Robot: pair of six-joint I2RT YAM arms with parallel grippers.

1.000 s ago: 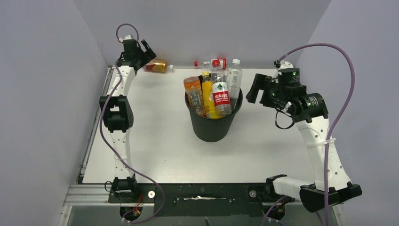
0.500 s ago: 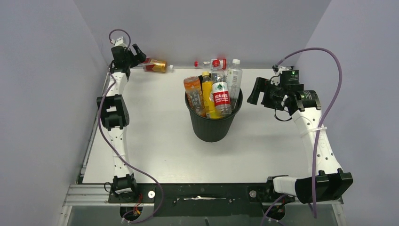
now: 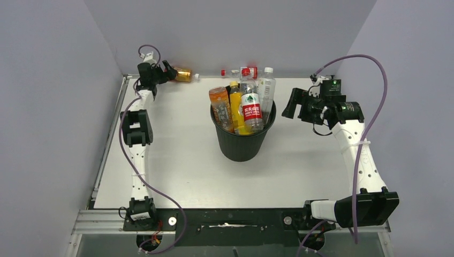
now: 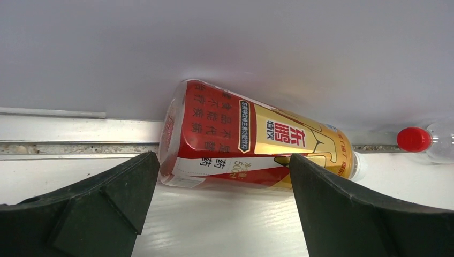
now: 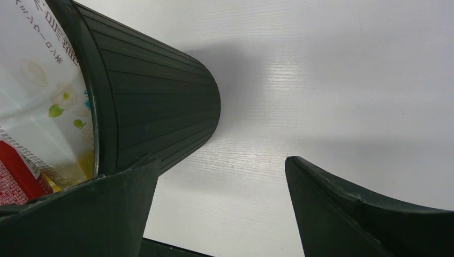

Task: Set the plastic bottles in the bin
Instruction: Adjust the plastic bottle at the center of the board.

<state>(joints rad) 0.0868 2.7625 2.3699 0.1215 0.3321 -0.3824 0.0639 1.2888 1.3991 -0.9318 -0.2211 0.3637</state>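
The amber bottle point(image 4: 257, 138) rests along the back wall, crosswise to my fingers, so next I swing the bottle's base point(image 4: 172, 131) out with my left gripper before gripping its body.
An amber bottle point(image 3: 183, 74) with a red and gold label point(image 4: 257, 139) lies on its side against the back wall at the far left. My left gripper point(image 3: 167, 72) is open at its base end, and the fingers are at the bottle and have nudged it slightly right. The black bin point(image 3: 241, 145) stands mid-table with several bottles upright in it: orange point(image 3: 219, 107), yellow point(image 3: 236, 110), red-labelled clear point(image 3: 251, 110). My right gripper point(image 3: 293, 103) hangs open and empty right of the bin, whose ribbed wall point(image 5: 155, 101) shows at the upper left of its wrist view.
A clear bottle with a red cap point(image 3: 239, 72) lies behind the bin by the back wall; its cap point(image 4: 413, 139) shows at the right of the left wrist view. An aluminium rail point(image 4: 69, 143) runs along the wall foot.
My left gripper has swung down and right to the amber bottle's base end, jaws still wide. My right arm has drawn in a little; its gripper stays beside the bin.
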